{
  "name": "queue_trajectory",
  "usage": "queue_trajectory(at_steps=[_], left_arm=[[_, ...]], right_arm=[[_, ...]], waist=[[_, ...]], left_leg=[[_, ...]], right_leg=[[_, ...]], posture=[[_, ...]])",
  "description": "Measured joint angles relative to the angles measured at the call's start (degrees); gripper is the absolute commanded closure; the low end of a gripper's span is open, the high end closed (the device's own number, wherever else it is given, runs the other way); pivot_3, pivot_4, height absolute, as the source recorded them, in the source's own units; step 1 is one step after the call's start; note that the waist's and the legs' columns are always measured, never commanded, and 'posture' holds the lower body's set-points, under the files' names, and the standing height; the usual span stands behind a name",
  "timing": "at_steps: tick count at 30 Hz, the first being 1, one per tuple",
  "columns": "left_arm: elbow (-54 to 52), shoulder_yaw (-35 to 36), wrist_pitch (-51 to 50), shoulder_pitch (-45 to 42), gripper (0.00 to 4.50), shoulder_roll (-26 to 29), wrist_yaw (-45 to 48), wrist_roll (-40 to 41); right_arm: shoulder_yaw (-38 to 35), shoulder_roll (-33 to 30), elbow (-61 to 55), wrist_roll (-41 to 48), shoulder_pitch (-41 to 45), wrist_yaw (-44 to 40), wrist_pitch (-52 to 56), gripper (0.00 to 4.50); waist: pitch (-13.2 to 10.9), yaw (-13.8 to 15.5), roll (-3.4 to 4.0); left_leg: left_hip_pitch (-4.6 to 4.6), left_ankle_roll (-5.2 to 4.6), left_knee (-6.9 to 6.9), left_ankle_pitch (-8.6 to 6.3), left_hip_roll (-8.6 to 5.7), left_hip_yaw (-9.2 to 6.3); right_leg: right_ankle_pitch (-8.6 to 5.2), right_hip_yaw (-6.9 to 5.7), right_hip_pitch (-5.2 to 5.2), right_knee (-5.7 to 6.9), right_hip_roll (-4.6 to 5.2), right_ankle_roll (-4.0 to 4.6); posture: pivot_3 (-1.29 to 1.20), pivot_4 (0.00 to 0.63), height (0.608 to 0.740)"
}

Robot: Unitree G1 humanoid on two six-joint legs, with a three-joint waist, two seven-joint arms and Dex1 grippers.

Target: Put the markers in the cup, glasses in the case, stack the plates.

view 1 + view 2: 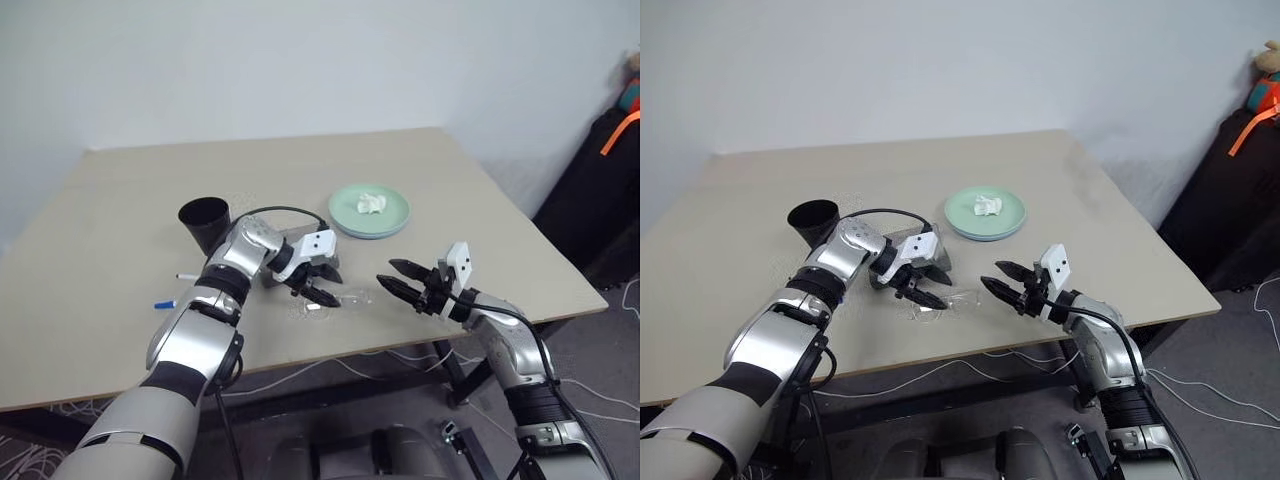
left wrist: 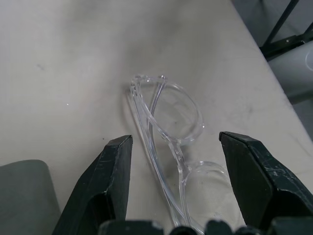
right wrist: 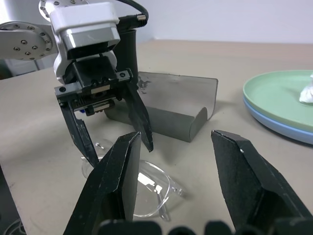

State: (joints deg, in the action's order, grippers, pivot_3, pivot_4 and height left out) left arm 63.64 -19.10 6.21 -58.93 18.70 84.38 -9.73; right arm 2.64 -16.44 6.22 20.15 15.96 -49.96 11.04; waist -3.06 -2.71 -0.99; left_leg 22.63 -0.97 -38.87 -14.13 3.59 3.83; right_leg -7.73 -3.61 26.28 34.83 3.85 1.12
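I expect the clear glasses (image 1: 353,297) to fit completely inside the grey case when I carry them over, because the arms (image 2: 155,164) are folded against the lenses.
The clear glasses (image 2: 166,122) lie on the table near its front edge. My left gripper (image 1: 318,283) points down over them, open, one finger on each side and apart from the frame. The grey case (image 3: 171,105) stands open just behind them, lid up. My right gripper (image 1: 398,278) hovers level to the right of the glasses, open, with nothing between its fingers. The black cup (image 1: 205,222) stands upright behind my left arm. A white marker (image 1: 187,275) and a blue-capped marker (image 1: 165,302) lie left of that arm. The mint green plate (image 1: 370,212) rests on the light blue one.
A small white paper wad (image 1: 371,204) sits in the top plate. The table's front edge (image 1: 420,335) runs just under my right gripper. A dark bag (image 1: 600,190) stands off the table at the far right.
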Motion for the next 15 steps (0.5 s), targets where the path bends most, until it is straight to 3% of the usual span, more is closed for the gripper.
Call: queue_trajectory(at_steps=[5, 8, 13, 15], left_arm=[[2.27, -0.12, 1.4, -0.04, 1.71, -0.01, -1.18, -1.34], [2.91, -0.09, 1.8, -0.06, 2.44, -0.1, -1.52, -1.54], [3.01, 0.52, 1.94, -0.32, 4.17, -0.24, -1.51, -1.26], [3.0, 0.6, 1.95, -0.74, 4.17, -0.2, -1.42, -1.17]], right_arm=[[0.61, 0.35, -1.18, 0.0, -1.5, 1.17, 0.0, 2.0], [0.62, 0.35, -1.56, 0.01, -1.51, 1.6, 0.0, 2.0], [0.74, 0.35, -1.56, 0.01, -1.51, 2.1, 0.0, 2.0], [0.82, 0.35, -1.56, 0.01, -1.51, 2.23, 0.0, 2.0]], waist=[[0.0, 0.0, 0.0], [0.0, 0.0, -0.01], [0.0, 0.0, -0.01], [0.01, 0.0, -0.01]], left_leg=[[0.0, 0.0, -0.03, 0.0, 0.0, 0.0], [0.0, 0.0, -0.04, 0.0, 0.0, 0.0], [-0.01, 0.01, -0.04, 0.0, 0.0, -0.02], [-0.03, 0.01, -0.04, 0.0, 0.0, -0.02]], right_leg=[[0.0, 0.0, -0.02, 0.0, 0.01, 0.0], [0.0, 0.0, -0.02, 0.0, 0.01, 0.0], [0.0, -0.02, -0.03, 0.0, 0.01, 0.0], [0.0, -0.01, -0.06, 0.0, 0.01, 0.0]], posture=[[0.0, 0.0, 0.74], [0.0, 0.0, 0.74], [0.0, 0.0, 0.74], [0.0, 0.0, 0.74]])
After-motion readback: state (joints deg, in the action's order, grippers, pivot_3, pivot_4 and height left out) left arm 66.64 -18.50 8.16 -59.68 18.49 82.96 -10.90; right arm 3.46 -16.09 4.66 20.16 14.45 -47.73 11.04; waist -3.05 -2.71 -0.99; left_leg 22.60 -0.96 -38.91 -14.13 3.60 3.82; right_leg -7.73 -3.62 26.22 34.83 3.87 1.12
